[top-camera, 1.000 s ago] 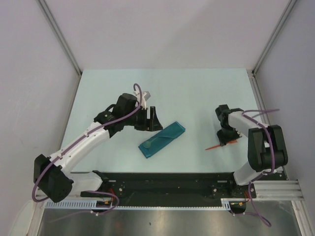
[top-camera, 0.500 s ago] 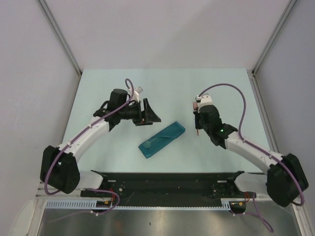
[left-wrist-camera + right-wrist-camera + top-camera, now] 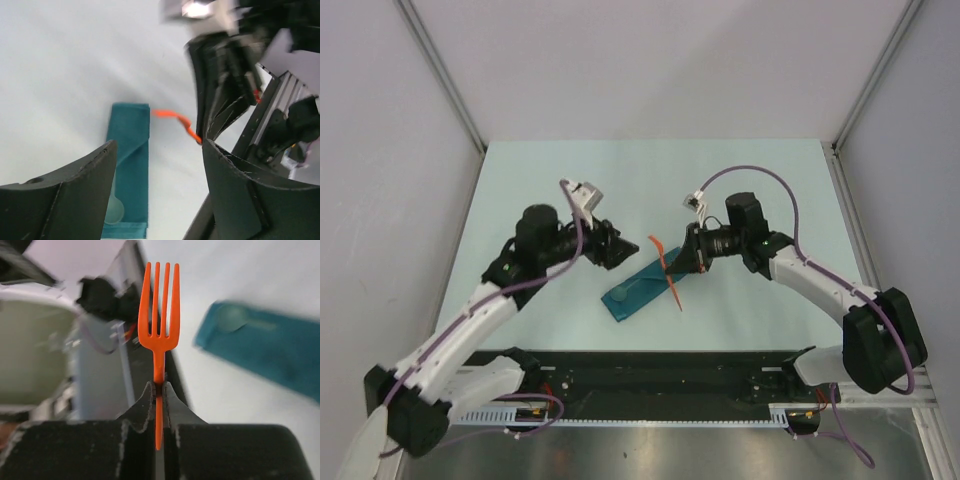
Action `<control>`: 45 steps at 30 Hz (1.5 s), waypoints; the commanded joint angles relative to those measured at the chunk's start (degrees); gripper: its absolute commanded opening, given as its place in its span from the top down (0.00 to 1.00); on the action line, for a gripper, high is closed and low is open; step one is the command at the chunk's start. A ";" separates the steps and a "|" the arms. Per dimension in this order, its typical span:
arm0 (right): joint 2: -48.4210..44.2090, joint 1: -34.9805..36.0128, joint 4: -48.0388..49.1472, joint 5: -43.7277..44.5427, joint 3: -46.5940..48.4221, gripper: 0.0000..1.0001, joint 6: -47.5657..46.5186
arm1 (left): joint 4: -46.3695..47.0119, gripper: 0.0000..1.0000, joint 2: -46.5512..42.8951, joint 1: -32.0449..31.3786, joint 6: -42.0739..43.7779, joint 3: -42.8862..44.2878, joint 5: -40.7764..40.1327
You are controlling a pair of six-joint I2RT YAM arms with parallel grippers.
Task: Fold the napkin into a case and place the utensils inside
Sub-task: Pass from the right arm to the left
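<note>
My gripper will push in the orange fork's handle [image 3: 674,291], which should slide under, tines showing, as a diagonal folded edge [image 3: 134,149] crosses the napkin like a pocket opening.
The napkin is folded into a long, narrow teal case [image 3: 655,278] lying diagonally at the table's middle, also in the left wrist view [image 3: 131,160] and the right wrist view [image 3: 272,350]. A pale spoon [image 3: 620,293] lies on its near-left end. My right gripper [image 3: 681,265] is shut on the handle of an orange fork [image 3: 658,248], held just above the case's right edge, tines forward [image 3: 160,315]. My left gripper [image 3: 620,250] hovers at the case's upper left, open with nothing between its fingers [image 3: 65,200].
The black rail [image 3: 660,370] with the arm bases runs along the table's near edge. Grey walls with metal posts [image 3: 450,90] enclose the pale table [image 3: 650,180] on three sides.
My right gripper lifted the fork from the table's right side and carried it left to the case. My left arm turned and drew back a little, its jaws narrowing slightly.
</note>
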 commanded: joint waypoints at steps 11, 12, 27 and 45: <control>-3.05 3.36 -2.14 -25.52 -2.29 1.00 15.30 | 4.06 0.26 -15.17 -10.90 44.06 -8.13 4.96; -2.88 3.72 -3.18 -25.87 -1.94 1.00 14.69 | 2.48 0.26 -15.17 -11.87 45.22 -7.08 4.70; -0.85 8.20 -7.58 -26.05 0.61 1.00 12.67 | -12.64 0.37 -6.83 -21.01 57.45 2.07 9.79; -7.26 -18.49 -18.93 9.08 3.07 0.48 11.69 | -16.07 1.00 -9.81 -21.28 26.46 0.05 -1.78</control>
